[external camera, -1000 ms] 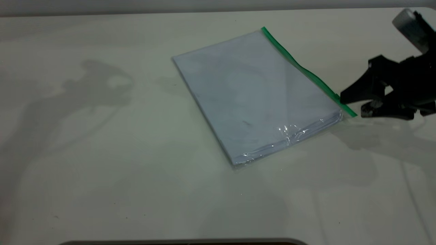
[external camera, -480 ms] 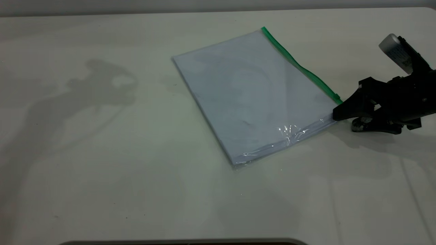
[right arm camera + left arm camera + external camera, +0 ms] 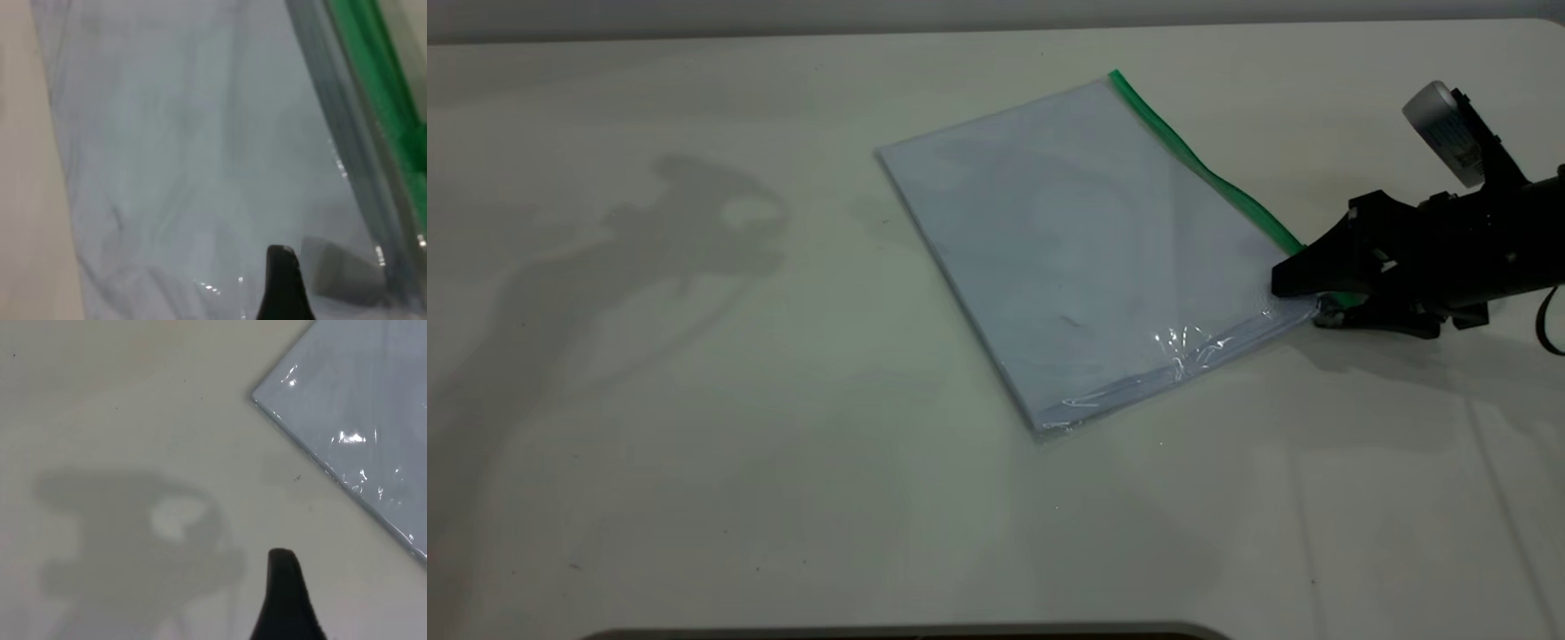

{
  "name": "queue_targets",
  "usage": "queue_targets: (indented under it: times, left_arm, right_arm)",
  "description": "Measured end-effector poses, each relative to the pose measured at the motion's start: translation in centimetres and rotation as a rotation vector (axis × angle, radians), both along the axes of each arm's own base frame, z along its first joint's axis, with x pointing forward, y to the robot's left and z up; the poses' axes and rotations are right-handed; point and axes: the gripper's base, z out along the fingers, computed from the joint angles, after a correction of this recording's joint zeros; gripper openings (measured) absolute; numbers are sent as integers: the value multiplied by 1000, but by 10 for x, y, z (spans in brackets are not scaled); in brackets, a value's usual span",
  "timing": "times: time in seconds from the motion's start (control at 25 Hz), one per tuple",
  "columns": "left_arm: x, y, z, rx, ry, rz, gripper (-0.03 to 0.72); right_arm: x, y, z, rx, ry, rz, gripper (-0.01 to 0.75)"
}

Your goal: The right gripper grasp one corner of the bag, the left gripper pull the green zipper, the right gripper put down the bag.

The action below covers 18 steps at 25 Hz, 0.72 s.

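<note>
The green zipper (image 3: 1208, 177) bends in a wavy line. I expect the thin bag (image 3: 1078, 251) to curve upward, its white sheets bending along inside, when I lift its corner.
The bag (image 3: 1085, 258) lies flat on the white table, pale blue-grey with white sheets inside. The green zipper (image 3: 1199, 169) runs along its far right edge; the slider shows at the right edge of the right wrist view. My right gripper (image 3: 1303, 300) sits low at the corner of the bag where the green strip ends, one jaw above the corner and one below it, still apart. In the right wrist view one black fingertip (image 3: 281, 267) lies over the bag (image 3: 187, 147), a grey shadow shows on the plastic, and the green zipper (image 3: 380, 87) runs beside them. The left wrist view shows one black finger (image 3: 283, 600) above bare table, away from the bag (image 3: 360, 407).
The white table (image 3: 694, 444) surrounds the bag on all sides. Its far edge runs along the top of the exterior view. A dark rounded edge shows at the bottom. The left arm shows there only as a shadow at the left.
My right gripper has moved left and lower, from beside the bag's corner to straddling it. Its jaws have stayed wide open. The bag has not moved.
</note>
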Motion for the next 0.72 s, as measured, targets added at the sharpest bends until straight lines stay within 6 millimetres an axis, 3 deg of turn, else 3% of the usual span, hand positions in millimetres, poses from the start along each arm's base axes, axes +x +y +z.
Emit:
queue_targets:
  times: [0.72]
  left_arm:
    - [1, -1, 1, -15, -4, 14, 587]
  right_arm:
    - [7, 2, 1, 28, -42, 17, 510]
